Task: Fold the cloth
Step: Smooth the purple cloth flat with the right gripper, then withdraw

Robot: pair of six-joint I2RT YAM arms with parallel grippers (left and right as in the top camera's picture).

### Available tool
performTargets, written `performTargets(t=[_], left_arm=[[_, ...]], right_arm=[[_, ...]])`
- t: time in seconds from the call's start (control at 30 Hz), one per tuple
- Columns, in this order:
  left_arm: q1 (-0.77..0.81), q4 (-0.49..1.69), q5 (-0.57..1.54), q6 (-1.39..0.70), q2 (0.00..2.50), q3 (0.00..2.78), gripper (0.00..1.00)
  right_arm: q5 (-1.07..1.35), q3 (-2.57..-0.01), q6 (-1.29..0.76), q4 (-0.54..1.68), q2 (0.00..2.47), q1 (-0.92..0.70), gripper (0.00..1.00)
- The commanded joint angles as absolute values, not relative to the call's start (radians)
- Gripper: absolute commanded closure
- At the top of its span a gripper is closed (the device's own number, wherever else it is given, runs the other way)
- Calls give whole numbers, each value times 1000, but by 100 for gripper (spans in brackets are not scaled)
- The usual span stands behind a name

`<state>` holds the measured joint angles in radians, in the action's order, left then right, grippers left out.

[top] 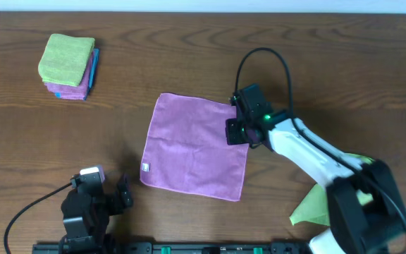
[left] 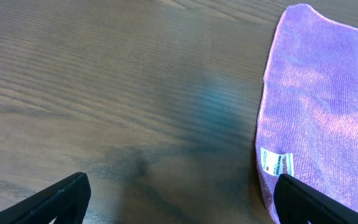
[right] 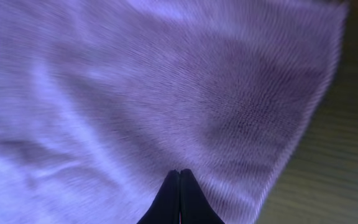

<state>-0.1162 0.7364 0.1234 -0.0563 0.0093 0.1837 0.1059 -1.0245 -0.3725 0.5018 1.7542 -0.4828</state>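
Note:
The robot's right gripper should push down on the cloth (top: 219, 138) and slide it farther away and square before folding, since the purple cloth's near edge (top: 191, 192) slants toward the robot's arms.
The purple cloth (top: 196, 144) lies spread flat on the wooden table, with a white label at its front left corner (left: 276, 162). My right gripper (top: 237, 131) is over the cloth's right edge near the far right corner. In the right wrist view its fingers (right: 179, 173) are pressed together just above the purple fabric (right: 135, 93), and no fabric shows between them. My left gripper (top: 122, 194) rests low at the front left. Its fingers (left: 179, 208) are wide open and empty, the right finger close to the cloth's label corner.
A stack of folded cloths with a green one on top (top: 68, 65) sits at the far left. A light green cloth (top: 309, 209) lies at the front right beside the right arm's base. Bare wooden table (left: 104, 93) lies left of the purple cloth.

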Motion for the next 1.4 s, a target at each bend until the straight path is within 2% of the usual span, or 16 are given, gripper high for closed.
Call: performTargets(t=[0.0,0.13,0.47,0.73,1.0,1.17,1.37], left_arm=[[-119,751,112,-67,4,166,4],[-119,751,112,-67,4,166,5],[-119,751,112,-67,4,166,5],[-119,751,112,-67,4,166,5],[-119,751,112,-67,4,166,5],[-119,751,112,-67,4,166,5],[-119,751,112,-67,4,166,5]], right_arm=[[93,-1017,-358,488,1821,-485,99],[82,-1017,-358,451,1886,-485,99],[-128,-1017,-358,311,1996,-432,99],[-84,-1031,-358,206,2032,-297,98],[7,-1032,-358,209,2030,-329,99],[57,-1047,-388,262,1952,-364,99],[25,-1104,-384,416,1675,-366,99]])
